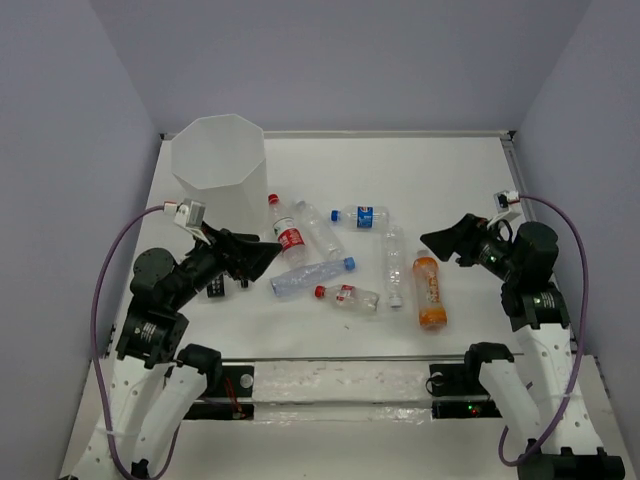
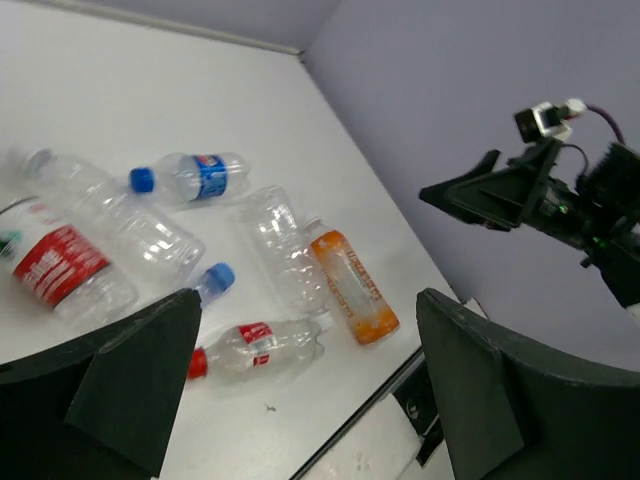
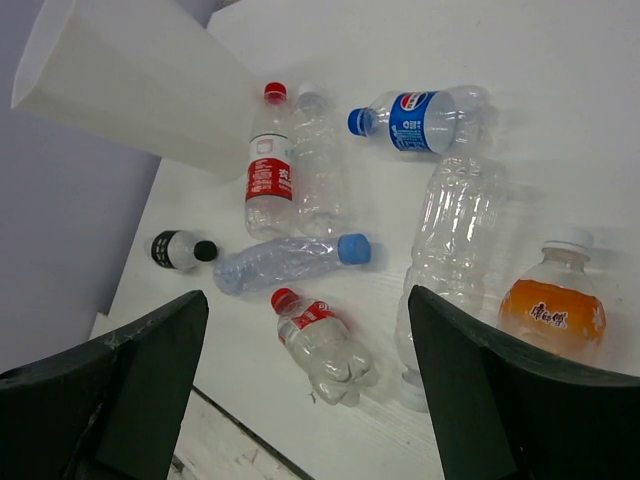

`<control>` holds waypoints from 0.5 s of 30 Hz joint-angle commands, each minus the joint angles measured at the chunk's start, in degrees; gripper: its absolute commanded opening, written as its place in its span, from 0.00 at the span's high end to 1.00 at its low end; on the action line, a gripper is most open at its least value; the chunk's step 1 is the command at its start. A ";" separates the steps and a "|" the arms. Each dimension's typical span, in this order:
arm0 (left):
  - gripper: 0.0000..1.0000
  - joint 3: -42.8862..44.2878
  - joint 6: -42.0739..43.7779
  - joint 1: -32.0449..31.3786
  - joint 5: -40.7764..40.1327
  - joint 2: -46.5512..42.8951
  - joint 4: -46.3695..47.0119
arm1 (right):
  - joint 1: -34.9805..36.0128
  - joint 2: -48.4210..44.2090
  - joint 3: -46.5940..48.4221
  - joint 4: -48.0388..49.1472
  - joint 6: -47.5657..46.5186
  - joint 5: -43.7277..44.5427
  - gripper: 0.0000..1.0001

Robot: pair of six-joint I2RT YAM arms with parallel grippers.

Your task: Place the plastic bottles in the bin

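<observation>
My left gripper should now head for the bottle's base (image 3: pixel 158 249) until the fingers close around it, since the black-capped bottle (image 3: pixel 183 250) lies clear of the other bottles.
Several plastic bottles lie in a loose cluster mid-table. Among them are a red-labelled one (image 1: pixel 286 231), a blue-labelled one (image 1: pixel 362 216), a crushed blue-capped one (image 1: pixel 310 276), a small red-capped one (image 1: pixel 348 296) and an orange-labelled one (image 1: pixel 430 290). The bin (image 1: pixel 215 170), tall and white, stands upright at the back left. My left gripper (image 1: pixel 262 255) hovers open and empty just left of the cluster, with the small black-capped bottle below it. My right gripper (image 1: pixel 445 240) hangs open and empty above the orange bottle (image 3: pixel 553 310), looking down on the small red-capped bottle (image 3: pixel 320 340).
A small clear bottle with a black label and a black cap (image 3: pixel 178 250) lies near the left arm, beside the bin (image 3: pixel 140 75). A clear strip (image 1: pixel 340 380) runs along the table's front edge between the arm bases. Grey walls close in on three sides.
</observation>
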 commanded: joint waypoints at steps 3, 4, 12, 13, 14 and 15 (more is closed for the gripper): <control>0.01 6.24 -8.23 -0.23 -23.83 -2.67 -25.26 | 2.53 -1.27 -3.50 6.91 0.28 3.47 0.09; 0.01 6.78 -9.99 -0.23 -26.23 -2.93 -27.31 | 3.32 -0.66 -3.86 7.09 0.19 3.67 0.08; 0.01 7.23 -29.93 -0.23 -46.18 -5.21 -44.37 | 5.43 1.72 -4.39 4.46 -3.24 5.51 0.05; 0.01 6.35 -31.26 -0.14 -47.69 -5.92 -45.25 | 5.43 1.28 -4.47 4.37 -3.15 5.17 0.05; 0.01 5.12 -32.49 -0.23 -49.01 -6.18 -45.96 | 5.43 1.02 -4.56 4.37 -2.98 4.56 0.05; 0.01 3.81 -33.20 -0.14 -50.24 -6.27 -46.14 | 5.43 0.67 -4.65 4.45 -2.80 4.11 0.05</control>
